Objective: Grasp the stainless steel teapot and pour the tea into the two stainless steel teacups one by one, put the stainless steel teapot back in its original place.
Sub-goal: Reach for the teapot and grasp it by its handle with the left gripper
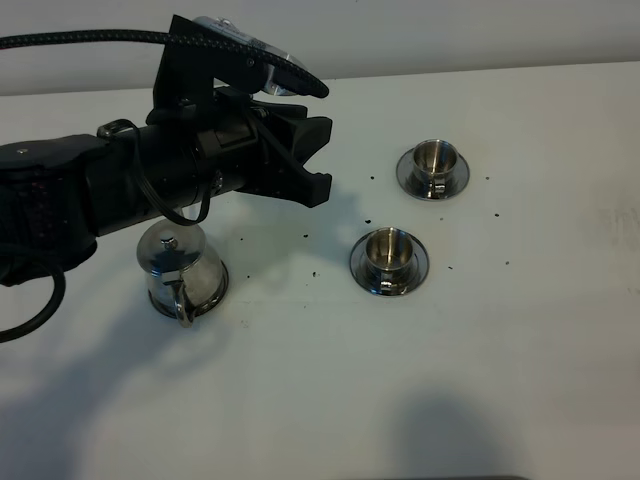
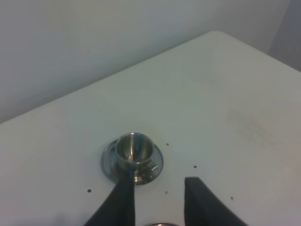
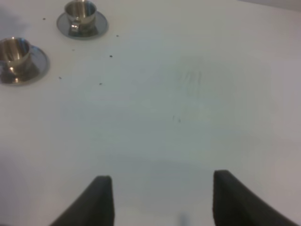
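Note:
My left gripper is empty and points past the teapot toward the teacups (image 1: 390, 254). Next, I swing this gripper back and turn it down over the teapot's loop handle (image 1: 182, 302).
The stainless steel teapot (image 1: 180, 268) stands upright at the left of the white table, lid on, loop handle toward the front. A steel rim (image 1: 217, 288) that looks like its saucer shows at its base. The two stainless steel teacups sit on saucers to the right, one nearer (image 1: 390, 250) and one farther back (image 1: 433, 158). My left gripper (image 1: 322, 157) hovers above and to the right of the teapot, pointing toward the cups, slightly open and holding nothing. The left wrist view shows a cup (image 2: 134, 149) just beyond the left gripper (image 2: 157, 202). My right gripper (image 3: 160, 202) is open and empty; both cups (image 3: 14, 51) (image 3: 81, 12) lie far from it.
Small dark specks (image 1: 365, 218) are scattered on the table around the cups. The left arm (image 1: 100, 190) and its cable hang over the table's left side, partly above the teapot. The table's far edge (image 2: 141, 63) meets a plain wall.

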Tool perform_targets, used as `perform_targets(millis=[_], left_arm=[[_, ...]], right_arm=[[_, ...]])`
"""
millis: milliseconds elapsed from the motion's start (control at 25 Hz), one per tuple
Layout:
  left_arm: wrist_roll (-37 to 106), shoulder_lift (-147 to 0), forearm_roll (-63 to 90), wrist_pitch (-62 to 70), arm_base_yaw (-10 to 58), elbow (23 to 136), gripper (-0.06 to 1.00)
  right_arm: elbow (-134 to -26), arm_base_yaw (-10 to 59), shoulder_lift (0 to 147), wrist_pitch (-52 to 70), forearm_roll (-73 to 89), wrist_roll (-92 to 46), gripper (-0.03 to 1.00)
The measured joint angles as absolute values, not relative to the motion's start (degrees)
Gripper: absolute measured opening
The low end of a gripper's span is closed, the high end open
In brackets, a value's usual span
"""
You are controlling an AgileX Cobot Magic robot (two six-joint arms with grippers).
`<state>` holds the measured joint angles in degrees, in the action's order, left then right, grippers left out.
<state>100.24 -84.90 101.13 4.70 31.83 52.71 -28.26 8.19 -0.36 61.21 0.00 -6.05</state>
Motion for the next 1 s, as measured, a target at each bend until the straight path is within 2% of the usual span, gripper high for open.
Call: perform_targets(millis=[200, 400, 1000], left_arm=[[97.0, -84.9, 101.5, 0.9, 31.8, 52.7, 0.29], [94.5, -84.9, 101.5, -11.9, 31.8, 52.8, 0.29], [104.2, -84.9, 101.6, -42.3, 31.8, 53.1, 0.29]], right_arm=[[-28.3, 8.2, -0.4, 61.2, 0.0, -6.1, 0.46], [-28.3, 8.2, -0.4, 61.2, 0.0, -6.1, 0.46], [-28.3, 8.2, -0.4, 61.2, 0.0, -6.1, 0.46]])
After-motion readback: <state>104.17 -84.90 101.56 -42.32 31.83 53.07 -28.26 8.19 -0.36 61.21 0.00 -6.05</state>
